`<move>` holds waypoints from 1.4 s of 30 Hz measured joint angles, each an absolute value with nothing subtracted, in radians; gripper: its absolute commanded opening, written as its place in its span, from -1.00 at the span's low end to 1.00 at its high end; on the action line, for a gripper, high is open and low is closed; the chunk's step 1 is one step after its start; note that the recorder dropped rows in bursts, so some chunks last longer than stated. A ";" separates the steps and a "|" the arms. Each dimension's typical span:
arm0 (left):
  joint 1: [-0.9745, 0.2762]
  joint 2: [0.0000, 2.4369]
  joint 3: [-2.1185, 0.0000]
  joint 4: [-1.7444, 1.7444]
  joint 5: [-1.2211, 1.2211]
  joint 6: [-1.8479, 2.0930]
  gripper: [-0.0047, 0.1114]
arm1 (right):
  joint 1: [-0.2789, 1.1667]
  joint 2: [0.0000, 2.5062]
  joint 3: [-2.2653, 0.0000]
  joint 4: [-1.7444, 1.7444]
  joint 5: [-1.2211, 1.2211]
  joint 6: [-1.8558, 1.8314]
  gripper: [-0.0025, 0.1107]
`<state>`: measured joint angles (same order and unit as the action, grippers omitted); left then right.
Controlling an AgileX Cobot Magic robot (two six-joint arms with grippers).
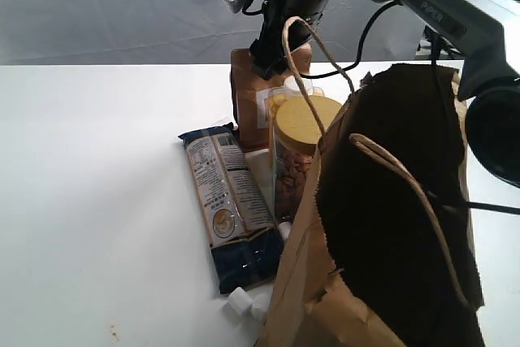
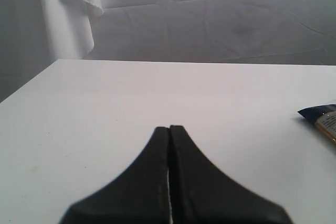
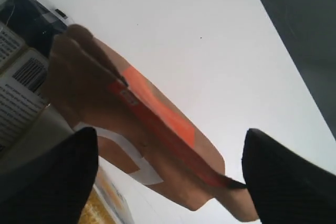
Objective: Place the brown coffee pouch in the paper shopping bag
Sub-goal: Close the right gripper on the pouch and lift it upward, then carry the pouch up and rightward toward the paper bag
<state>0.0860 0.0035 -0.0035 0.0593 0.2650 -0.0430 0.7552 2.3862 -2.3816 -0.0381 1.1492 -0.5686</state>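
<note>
The orange top strip (image 3: 167, 135) runs along a thin fold. The brown coffee pouch (image 1: 248, 97) will stay shut and hang below the strip when I lift.
The brown coffee pouch (image 1: 245, 95) stands upright on the white table behind a jar; its orange top strip (image 3: 167, 114) and white label show in the right wrist view. My right gripper (image 1: 280, 48) hangs right over the pouch's top, open, its dark fingers (image 3: 286, 177) spread either side of the pouch (image 3: 110, 108) without touching it. The paper shopping bag (image 1: 390, 225) fills the near right, mouth open, with a cord handle (image 1: 313, 46) looping up. My left gripper (image 2: 169, 128) is shut and empty, high over bare table, away from the pouch.
A yellow-lidded jar of nuts (image 1: 299, 148) stands between pouch and bag. A dark blue long flat packet (image 1: 230, 205) lies on the table left of the jar; its end (image 2: 321, 119) shows in the left wrist view. Small white items (image 1: 246, 302) lie by the bag's base.
</note>
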 measured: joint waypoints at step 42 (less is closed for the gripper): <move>0.086 0.003 -0.004 0.059 0.265 -0.043 -0.92 | 0.778 2.085 -2.380 -0.162 1.245 -0.348 -0.96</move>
